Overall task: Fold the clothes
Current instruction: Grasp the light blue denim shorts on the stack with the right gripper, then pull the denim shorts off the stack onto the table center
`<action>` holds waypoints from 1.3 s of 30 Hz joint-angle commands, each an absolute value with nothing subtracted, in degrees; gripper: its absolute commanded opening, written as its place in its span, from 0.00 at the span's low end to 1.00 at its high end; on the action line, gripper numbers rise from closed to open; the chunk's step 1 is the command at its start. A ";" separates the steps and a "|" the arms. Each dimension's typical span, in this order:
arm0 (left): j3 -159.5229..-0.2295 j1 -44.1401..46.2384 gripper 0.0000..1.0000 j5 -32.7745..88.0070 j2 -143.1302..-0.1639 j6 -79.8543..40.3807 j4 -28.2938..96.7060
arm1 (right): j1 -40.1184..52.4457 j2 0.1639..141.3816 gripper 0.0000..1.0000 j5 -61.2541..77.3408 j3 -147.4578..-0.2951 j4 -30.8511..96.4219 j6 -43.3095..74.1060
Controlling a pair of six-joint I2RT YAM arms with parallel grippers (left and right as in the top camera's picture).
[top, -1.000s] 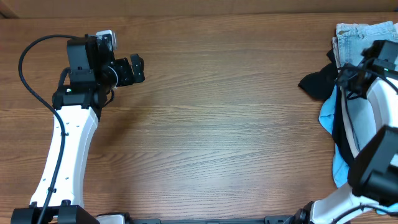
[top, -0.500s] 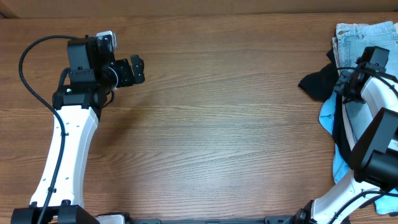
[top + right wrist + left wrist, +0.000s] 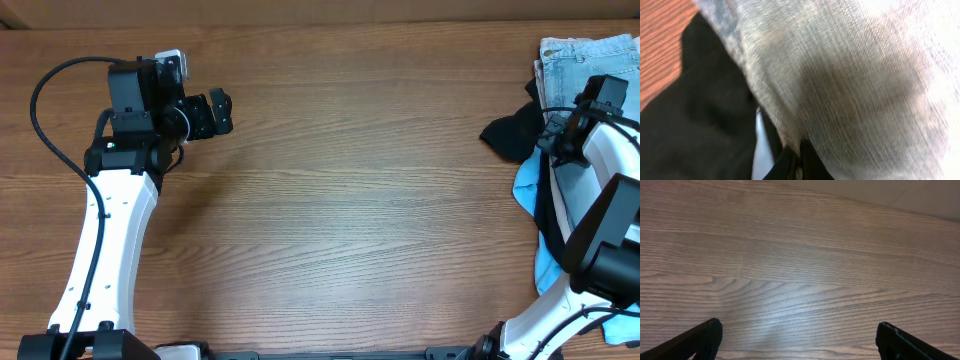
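Observation:
The denim shorts on top (image 3: 582, 64) of the pile are in my right gripper, so it should now pull them onto the open wood (image 3: 415, 175) until they are clear of the pile.
The clothes lie in a pile at the table's far right edge. Faded denim shorts (image 3: 580, 55) are on top at the back, a black garment (image 3: 512, 133) spreads to their left, and a sky-blue one (image 3: 527, 195) trails toward the front. My right gripper (image 3: 562, 135) reaches down into the pile. In the right wrist view its fingers (image 3: 797, 160) are shut on a fold of the denim shorts (image 3: 855, 75), with the black garment (image 3: 700, 115) beside them. My left gripper (image 3: 222, 110) hovers far off at the left, open (image 3: 797, 330) over bare wood.
The wooden table (image 3: 350, 200) runs between the two arms. The right arm's white link (image 3: 600, 170) lies over part of the pile and hides it. The left arm's cable (image 3: 45, 90) loops at the far left.
The right gripper dropped a little into the pile and its fingers closed on the denim. The left arm has not moved.

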State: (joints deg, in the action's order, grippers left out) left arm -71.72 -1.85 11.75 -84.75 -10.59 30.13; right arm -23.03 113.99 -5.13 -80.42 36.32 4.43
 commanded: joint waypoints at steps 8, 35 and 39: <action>-73.28 -2.96 1.00 11.42 -83.24 -9.93 28.47 | -5.26 99.57 0.04 7.66 -86.17 51.11 3.05; -73.28 -6.46 1.00 10.96 -83.24 -3.16 31.92 | 7.84 99.66 0.78 5.32 -86.56 63.13 6.63; -73.28 -6.46 1.00 10.96 -83.24 -3.16 32.36 | 1.83 101.32 0.78 9.87 -84.09 63.13 0.38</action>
